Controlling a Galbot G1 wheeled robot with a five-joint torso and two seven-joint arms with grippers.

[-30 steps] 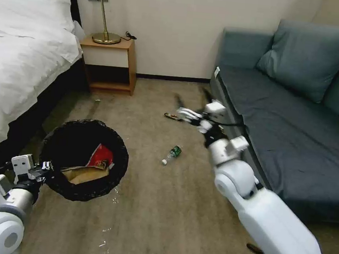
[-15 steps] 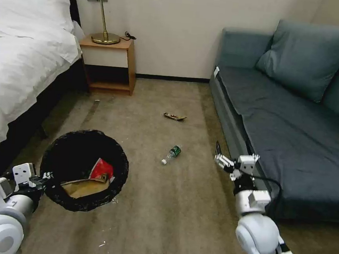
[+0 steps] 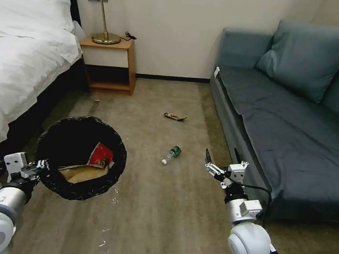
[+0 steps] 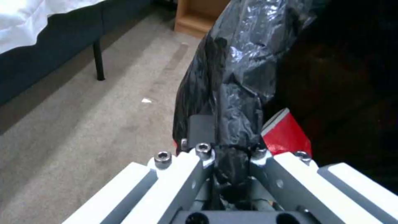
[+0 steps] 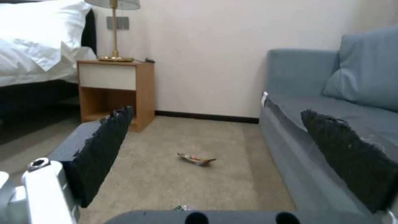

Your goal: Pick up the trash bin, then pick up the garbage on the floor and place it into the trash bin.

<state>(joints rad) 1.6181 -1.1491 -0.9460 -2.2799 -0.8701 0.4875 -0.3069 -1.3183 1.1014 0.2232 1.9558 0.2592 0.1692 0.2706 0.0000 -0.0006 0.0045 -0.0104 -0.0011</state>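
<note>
The carpet's colour can be seen through the clear end, so the robot should expect the green-labelled bottle to be empty apart from clinging drops when the robot lifts it.
My left gripper is shut on the near rim of the trash bin, holding it above the carpet. In the left wrist view the fingers pinch the crinkled black bag. Inside the bin lie a red-and-white wrapper and a brown paper bag. On the floor are a clear green-labelled bottle and, farther off, a flat dark-and-gold wrapper. My right gripper hovers open and holds nothing, to the right of the bottle beside the sofa front.
A bed runs along the left, with a wooden nightstand and lamp by the wall. A blue-grey sofa takes up the right side. Open carpet lies between them, with small white scraps near me.
My right arm has pulled back from near the flat wrapper to a spot close to me, right of the bottle. The bin dipped a little and came back up.
</note>
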